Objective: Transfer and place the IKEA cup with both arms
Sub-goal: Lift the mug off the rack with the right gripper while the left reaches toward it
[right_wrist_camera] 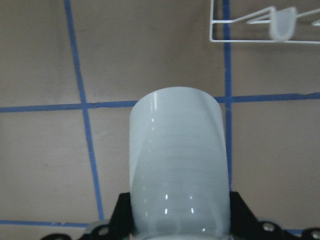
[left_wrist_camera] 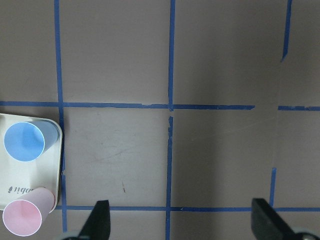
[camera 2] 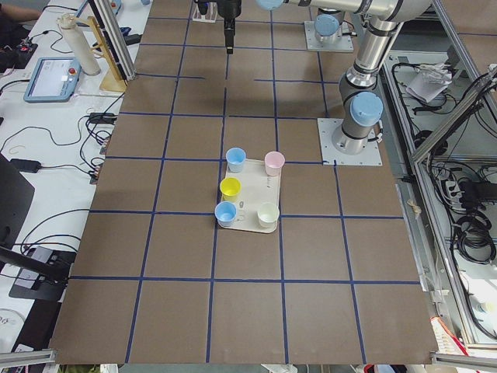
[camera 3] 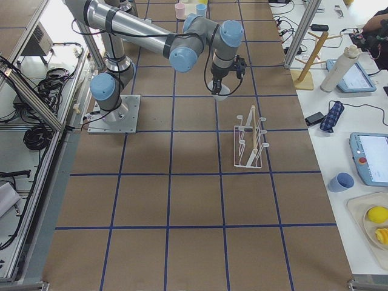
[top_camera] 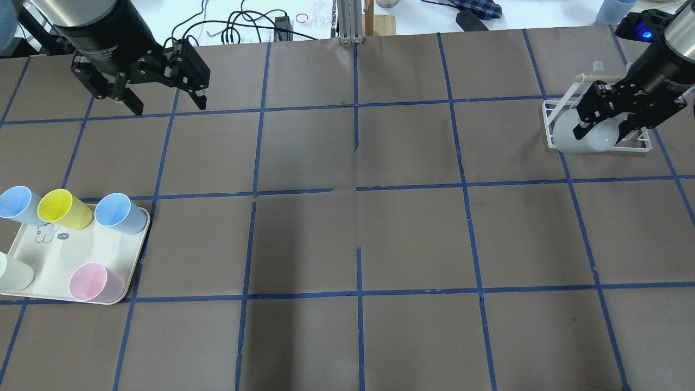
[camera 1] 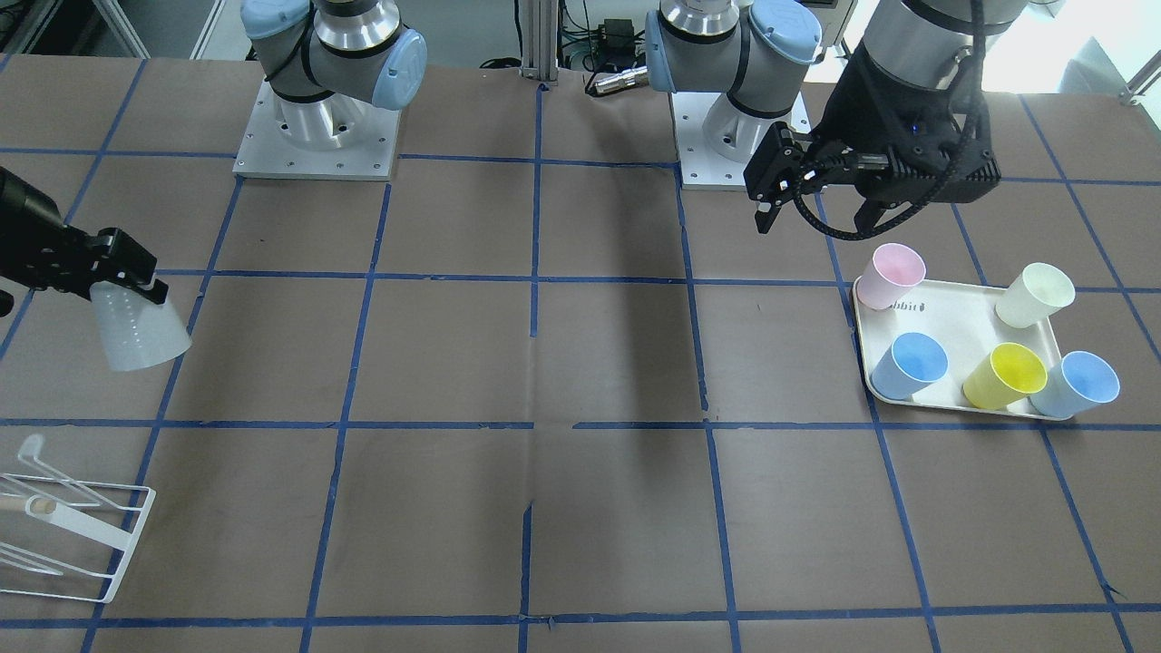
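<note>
My right gripper should level the IKEA cup [camera 1: 137, 326] midway so that my left gripper can take the cup's rim [camera 1: 152, 361], because the cup hangs with its opening down, far from my left gripper.
The IKEA cup [camera 1: 141, 328], a plain pale grey tumbler, is held in my right gripper [camera 1: 118, 272], which is shut on it above the table. In the overhead view the cup [top_camera: 582, 133] and right gripper [top_camera: 602, 117] hang over the near end of a white wire rack [top_camera: 640, 145]. The right wrist view shows the cup [right_wrist_camera: 177, 165] sticking out from the jaws. My left gripper [camera 1: 814, 216] is open and empty, raised behind the tray; it also shows in the overhead view [top_camera: 168, 106] and the left wrist view [left_wrist_camera: 182, 222].
A cream tray [camera 1: 961, 313] carries pink [camera 1: 892, 277], cream-white [camera 1: 1035, 295], yellow [camera 1: 1004, 375] and two light blue cups [camera 1: 910, 365]. The wire rack [camera 1: 77, 526] stands at the table's right end. Blue tape lines grid the brown table.
</note>
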